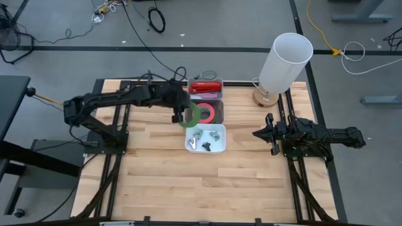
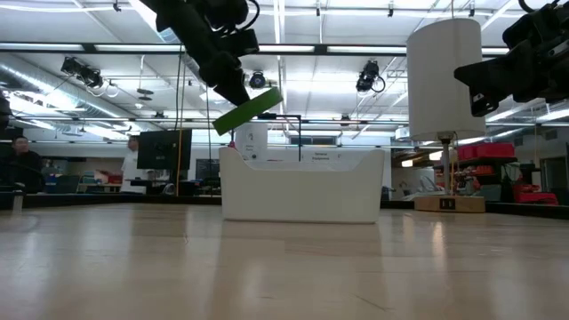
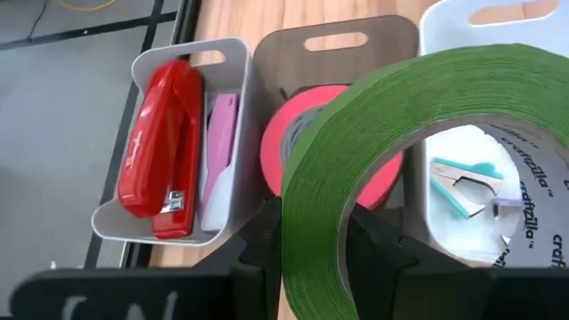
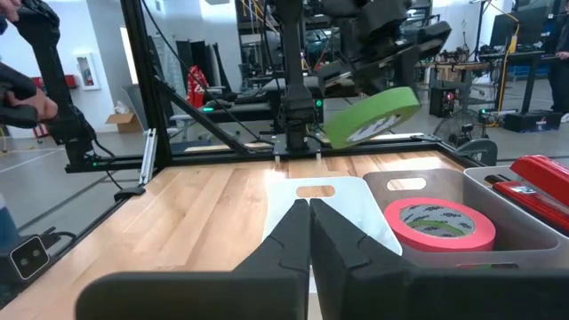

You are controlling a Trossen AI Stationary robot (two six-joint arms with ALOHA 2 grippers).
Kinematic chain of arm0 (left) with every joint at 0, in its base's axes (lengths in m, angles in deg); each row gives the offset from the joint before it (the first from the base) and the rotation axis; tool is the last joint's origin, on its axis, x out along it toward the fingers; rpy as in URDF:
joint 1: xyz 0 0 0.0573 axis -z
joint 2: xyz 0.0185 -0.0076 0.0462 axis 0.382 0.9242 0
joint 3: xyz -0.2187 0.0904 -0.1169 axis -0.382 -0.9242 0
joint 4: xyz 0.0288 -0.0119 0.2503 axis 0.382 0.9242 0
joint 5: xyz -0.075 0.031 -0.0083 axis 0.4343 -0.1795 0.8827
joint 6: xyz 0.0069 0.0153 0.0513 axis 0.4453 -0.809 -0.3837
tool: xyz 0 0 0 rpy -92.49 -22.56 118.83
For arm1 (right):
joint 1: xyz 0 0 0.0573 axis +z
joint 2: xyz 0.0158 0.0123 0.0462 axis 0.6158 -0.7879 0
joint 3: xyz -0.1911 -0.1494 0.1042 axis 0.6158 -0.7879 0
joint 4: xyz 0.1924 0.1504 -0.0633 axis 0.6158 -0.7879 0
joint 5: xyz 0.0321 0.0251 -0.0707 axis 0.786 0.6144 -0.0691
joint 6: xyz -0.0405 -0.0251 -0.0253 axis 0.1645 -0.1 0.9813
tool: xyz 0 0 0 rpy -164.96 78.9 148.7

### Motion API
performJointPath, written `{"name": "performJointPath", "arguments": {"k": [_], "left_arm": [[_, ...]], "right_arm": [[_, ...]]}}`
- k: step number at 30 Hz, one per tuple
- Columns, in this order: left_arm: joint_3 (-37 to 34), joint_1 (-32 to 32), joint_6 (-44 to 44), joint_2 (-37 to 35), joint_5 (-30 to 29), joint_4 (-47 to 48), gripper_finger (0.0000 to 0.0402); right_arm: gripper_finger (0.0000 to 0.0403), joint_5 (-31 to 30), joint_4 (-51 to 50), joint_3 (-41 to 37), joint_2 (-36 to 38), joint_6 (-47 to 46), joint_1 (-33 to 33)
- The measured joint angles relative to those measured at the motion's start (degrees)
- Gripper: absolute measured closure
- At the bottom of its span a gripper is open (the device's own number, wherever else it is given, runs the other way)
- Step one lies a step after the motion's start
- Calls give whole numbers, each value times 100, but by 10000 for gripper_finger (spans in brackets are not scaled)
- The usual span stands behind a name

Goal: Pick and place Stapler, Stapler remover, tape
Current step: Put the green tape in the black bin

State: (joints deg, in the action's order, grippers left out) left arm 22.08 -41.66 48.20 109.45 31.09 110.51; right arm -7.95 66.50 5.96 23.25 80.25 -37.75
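The green tape roll (image 1: 190, 115) is hanging at a tilt over the dark bin's side rim, so the robot's left gripper should move inward, level the green roll and lower it onto the pink tape roll (image 1: 206, 112).
Three bins stand in a row at the table's middle. The far white bin (image 1: 206, 80) holds a red stapler (image 3: 160, 151) and a lilac one (image 3: 220, 151). The dark middle bin (image 1: 220, 103) holds a pink tape roll (image 1: 210, 113). The near white bin (image 1: 188, 145) holds staple removers (image 3: 462, 182). My left gripper (image 1: 182, 116) is shut on a green tape roll (image 1: 190, 117), in the air at the left side of the bins. My right gripper (image 1: 259, 134) is shut and empty at the table's right, far from the bins. My left gripper pinches the green roll's wall (image 3: 311, 240), one finger (image 3: 378, 258) inside the ring and the other (image 3: 258, 258) outside. The fingers slant down from the table's left. The roll (image 2: 249, 111) is lifted clear and tilted, higher than the bins' rims.
A lamp with a tall white shade (image 1: 286, 59) and a wooden base (image 1: 264, 97) stands at the far right of the table. Bare wood stretches along the near half of the table (image 1: 207, 182). People stand in the room behind (image 2: 18, 160).
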Motion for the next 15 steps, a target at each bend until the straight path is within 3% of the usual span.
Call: {"name": "performJointPath", "arguments": {"k": [9, 15], "left_arm": [[12, -253, -8, 2, 206, 11, 305], [719, -384, 13, 283, 188, 215, 305]], "right_arm": [[389, 0, 1, 0, 0, 0, 0], [389, 1, 1, -2, 0, 1, -1]]}}
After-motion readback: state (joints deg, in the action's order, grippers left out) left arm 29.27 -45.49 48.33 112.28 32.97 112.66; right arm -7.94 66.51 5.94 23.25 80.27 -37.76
